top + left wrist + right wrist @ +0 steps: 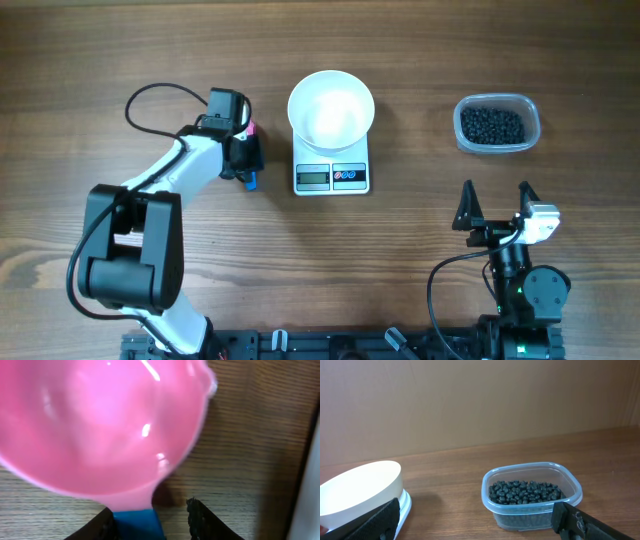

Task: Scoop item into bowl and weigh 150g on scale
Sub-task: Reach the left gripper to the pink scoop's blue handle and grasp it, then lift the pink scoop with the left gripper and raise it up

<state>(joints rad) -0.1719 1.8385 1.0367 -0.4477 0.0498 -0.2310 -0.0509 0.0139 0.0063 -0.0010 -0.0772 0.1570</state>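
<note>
Next, my left gripper opens, centers over the handle [250, 180] and closes before it lifts, because the scoop's blue handle sits slanted [137, 525] against one of its fingers.
A pink scoop [100, 425] with a blue handle [137, 522] lies on the table left of the scale [332, 177]. My left gripper [150, 507] straddles the handle: one finger touches it, the other stands a gap away. From overhead the gripper [245, 160] hides most of the scoop, leaving only a bit of pink and its blue handle end [251, 181] showing. The empty white bowl [331, 105] sits on the scale. The black beans [491, 125] fill a clear tub [530, 108] at the right. My right gripper [496, 200] is open and empty, near the front, facing the tub [490, 500] and bowl [360, 490].
The left arm's base [236, 343] stands at the front left, its cable looping behind. The right arm's base [520, 290] is at the front right. Bare wood lies between the scale and the tub.
</note>
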